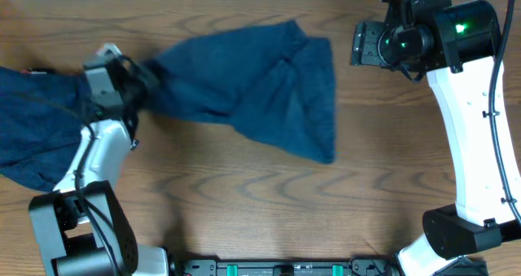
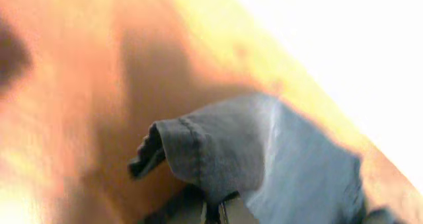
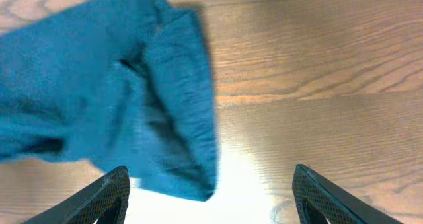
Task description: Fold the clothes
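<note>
The dark navy garment's middle (image 1: 275, 85) is bunched up, so next my left gripper puts down the garment's hemmed edge, then grabs the front edge (image 1: 270, 135) and pulls it open before folding.
One of the clothes, a dark navy garment (image 1: 252, 89), lies stretched out across the middle of the table. My left gripper (image 1: 140, 82) is at its left end, shut on a bunched fold. In the blurred left wrist view that garment's hemmed edge (image 2: 218, 158) hangs up out of my left gripper (image 2: 215, 214), pinched between the jaws. My right gripper (image 1: 356, 46) hovers just off the garment's right edge, open and empty. Through the right wrist view its two fingers (image 3: 109, 194) stand wide apart, with the garment's corner (image 3: 178, 138) ahead on the left.
A second heap of navy clothes (image 1: 28, 121) lies at the table's left edge, beside the left arm (image 1: 98, 154). The right arm's white link (image 1: 472, 129) runs down the right side. Bare wood (image 1: 269, 203) fills the front half.
</note>
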Robot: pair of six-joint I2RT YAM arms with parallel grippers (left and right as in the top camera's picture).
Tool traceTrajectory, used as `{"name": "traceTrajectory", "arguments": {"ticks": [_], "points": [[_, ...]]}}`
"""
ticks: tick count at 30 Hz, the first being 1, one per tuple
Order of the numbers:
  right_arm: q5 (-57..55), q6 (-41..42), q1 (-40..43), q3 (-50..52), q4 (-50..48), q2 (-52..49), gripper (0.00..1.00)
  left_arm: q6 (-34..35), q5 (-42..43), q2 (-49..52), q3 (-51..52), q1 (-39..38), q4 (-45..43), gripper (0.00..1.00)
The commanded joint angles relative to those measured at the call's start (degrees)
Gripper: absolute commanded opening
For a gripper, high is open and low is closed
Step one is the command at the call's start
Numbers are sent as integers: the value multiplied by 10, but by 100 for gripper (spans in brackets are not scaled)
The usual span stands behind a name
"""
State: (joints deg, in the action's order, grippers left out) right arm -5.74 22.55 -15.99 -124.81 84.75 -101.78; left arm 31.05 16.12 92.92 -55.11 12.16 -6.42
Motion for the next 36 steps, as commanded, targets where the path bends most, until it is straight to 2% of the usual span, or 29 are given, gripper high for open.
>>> {"name": "traceTrajectory", "arguments": {"ticks": [1,2,3,5,8,11,13,18,24,28,36], "points": [[2,-10,2,-10,4,3,79,-48,-25,15,-55,10,4,27],[2,-10,2,-10,5,3,82,-51,-24,17,-64,10,9,81],[2,-10,2,-10,6,3,84,-51,-20,18,-72,10,17,98],[2,-15,-1,-10,7,3,88,-51,6,18,-77,9,30,98],[2,-25,-4,-10,5,3,88,-51,88,18,-77,8,48,98],[1,-25,-4,-10,5,3,92,-51,174,18,-77,-6,82,98],[-1,-25,-2,-10,5,2,96,-51,194,18,-77,-27,122,98],[0,-25,22,-10,1,-6,96,-84,195,18,-77,-134,236,98],[0,-25,59,-10,1,-9,95,-69,191,18,-77,-265,264,98],[17,-37,81,-10,-1,-9,92,-64,189,18,-77,-304,279,98],[64,-62,121,-10,-3,-9,89,-84,160,24,-76,-314,340,98]]}}
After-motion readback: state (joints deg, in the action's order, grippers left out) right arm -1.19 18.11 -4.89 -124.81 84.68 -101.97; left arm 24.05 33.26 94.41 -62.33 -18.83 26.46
